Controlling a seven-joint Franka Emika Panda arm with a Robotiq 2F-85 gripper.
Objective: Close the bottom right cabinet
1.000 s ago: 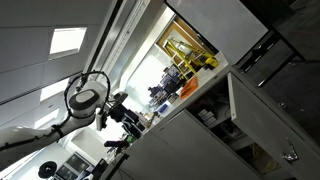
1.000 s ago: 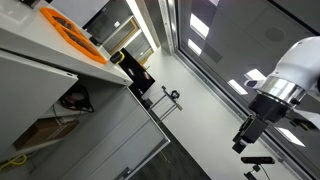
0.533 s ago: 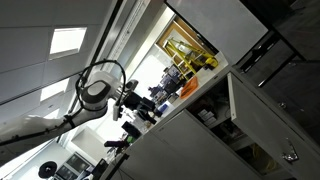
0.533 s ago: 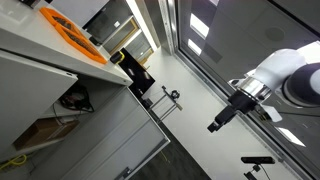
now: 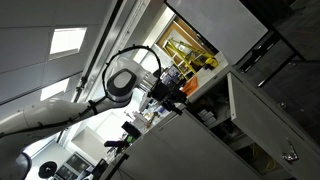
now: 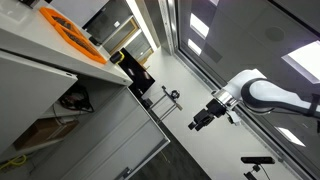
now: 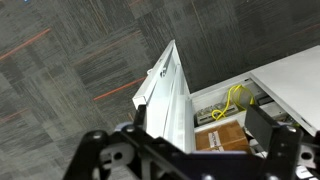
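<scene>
My gripper keeps going around to the door's outer side (image 7: 158,85) until its fingers, still open now, can push near the door's top free corner, because the gripper hangs clear of the door's top edge (image 7: 179,108).
The bottom right cabinet stands open. Its light grey door (image 7: 168,95) is swung out and seen edge-on in the wrist view, with the small silver handle (image 7: 155,72) on its outer face. The door also shows in both exterior views (image 5: 262,118) (image 6: 112,135), each with the handle (image 5: 290,155) (image 6: 125,172). Inside lie a cardboard box (image 7: 225,132) and a yellow cable (image 7: 235,97). My gripper (image 7: 200,121) is open and empty, well short of the door's edge. It hangs in the air apart from the door (image 5: 168,92) (image 6: 200,120).
A white countertop (image 7: 295,80) runs over the cabinet, with an orange object (image 6: 70,30) on it. Light grey units stand beside the cabinet. Grey carpet floor (image 7: 70,70) lies on the door's outer side. A camera stand (image 6: 172,100) stands near the door.
The arm has swung toward the cabinet. The gripper moved from well away to nearer the open door, still well short of its edge. The door has not moved.
</scene>
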